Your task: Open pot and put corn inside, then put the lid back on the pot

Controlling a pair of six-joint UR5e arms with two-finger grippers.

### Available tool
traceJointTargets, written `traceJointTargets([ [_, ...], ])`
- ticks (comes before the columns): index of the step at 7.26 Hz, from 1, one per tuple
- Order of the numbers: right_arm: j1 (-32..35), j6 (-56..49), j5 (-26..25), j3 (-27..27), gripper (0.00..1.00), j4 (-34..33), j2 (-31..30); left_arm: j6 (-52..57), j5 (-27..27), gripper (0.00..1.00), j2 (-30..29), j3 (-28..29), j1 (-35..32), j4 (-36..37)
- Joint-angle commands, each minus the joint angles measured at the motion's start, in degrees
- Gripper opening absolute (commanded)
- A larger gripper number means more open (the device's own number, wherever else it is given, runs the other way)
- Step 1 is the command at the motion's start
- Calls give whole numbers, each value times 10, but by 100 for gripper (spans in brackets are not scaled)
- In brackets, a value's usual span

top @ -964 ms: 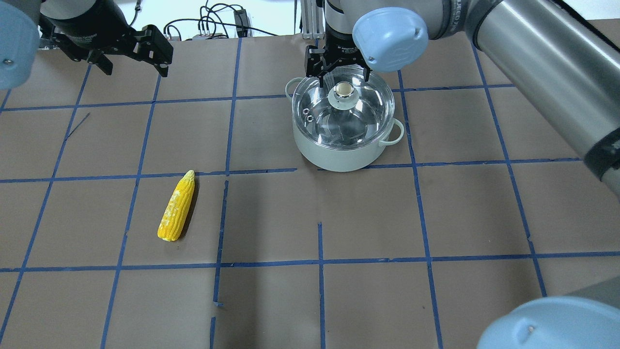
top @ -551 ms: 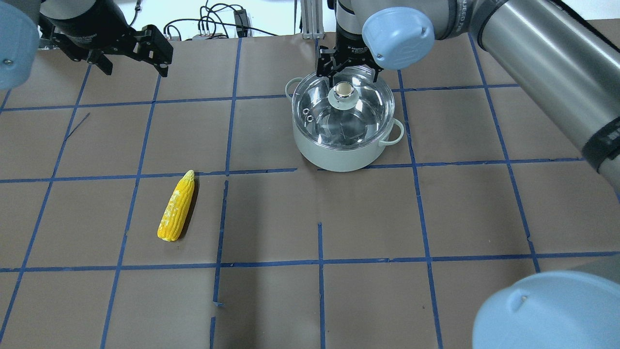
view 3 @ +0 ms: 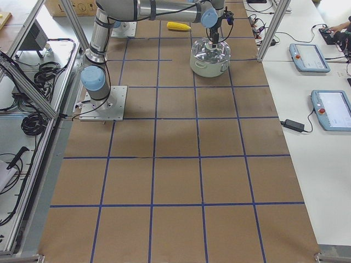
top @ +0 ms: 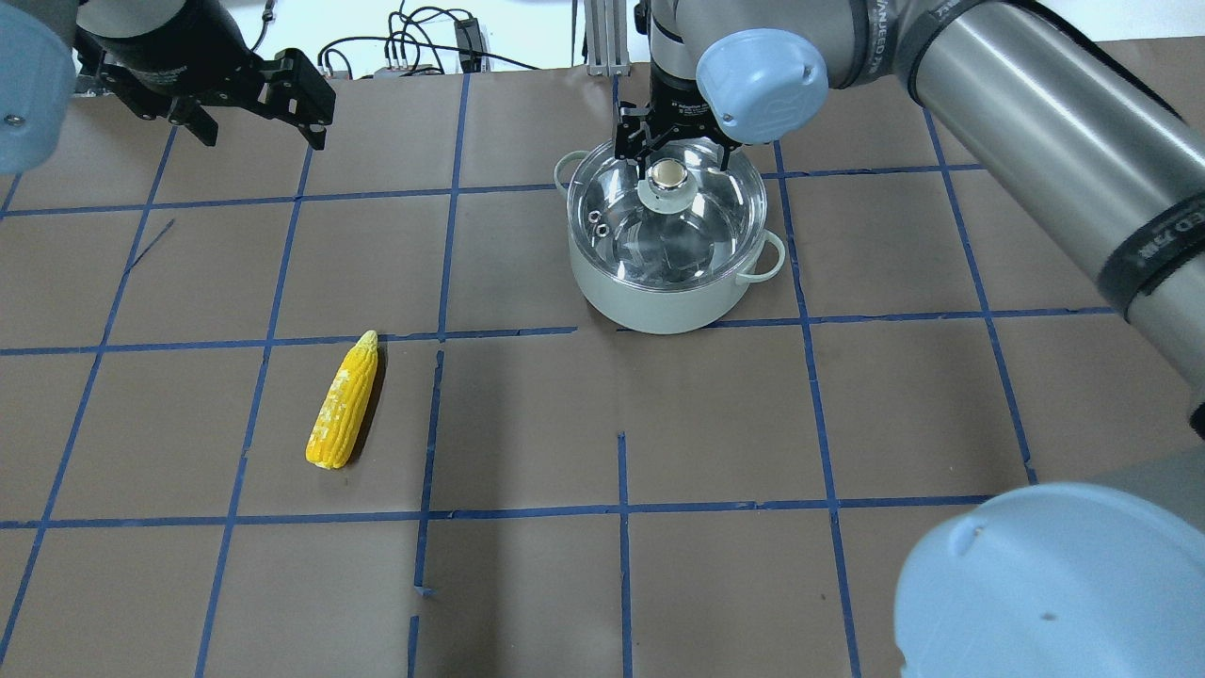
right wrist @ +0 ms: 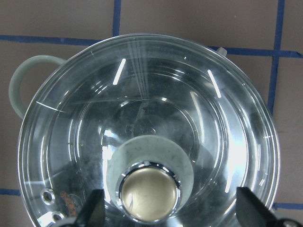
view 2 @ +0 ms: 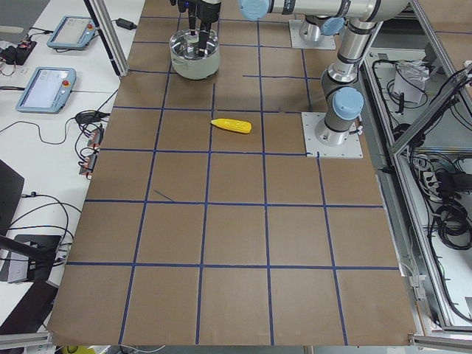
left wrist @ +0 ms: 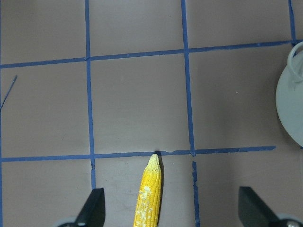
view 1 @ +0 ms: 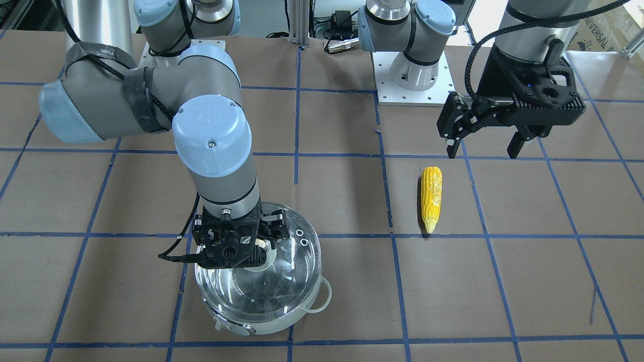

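I can see only shiny rings (view 1: 260,295) through the glass lid, so I should expect the pot (view 1: 278,325) to be empty when I raise the lid.
The pot (top: 664,303) stands at the back centre of the table with the glass lid (top: 682,235) on it. The pot also shows in the front view (view 1: 266,324). My right gripper (top: 670,155) is open just over the lid's beige knob (right wrist: 149,194), one finger on each side and apart from it. The corn (top: 344,405) lies flat on the table to the left, tip pointing away from me. My left gripper (top: 259,132) is open and empty, hovering above the table behind the corn (left wrist: 149,194).
The table is brown paper with a blue tape grid. Cables (top: 424,47) lie beyond the far edge. The arm base plates (view 1: 412,85) sit on the robot's side. Operator tablets (view 2: 46,85) rest on a side bench.
My right gripper has shifted right and toward the knob, and its fingers now stand on either side of it. The left arm, corn, pot and lid have not moved.
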Motion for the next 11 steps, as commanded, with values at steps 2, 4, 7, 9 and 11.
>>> traceJointTargets([
  [2, 4, 1, 0, 1, 95, -3, 9, -1, 0, 100, 0, 0, 0, -1],
  [4, 5, 0, 0, 1, 94, -3, 9, 0, 0, 100, 0, 0, 1, -1],
  [7, 5, 0, 1, 1, 77, -3, 13, 0, 0, 100, 0, 0, 1, -1],
  [9, 6, 1, 1, 0, 58, -3, 14, -1, 0, 100, 0, 0, 1, -1],
  [11, 5, 2, 1, -5, 41, 0, 12, -1, 0, 100, 0, 0, 1, 0],
])
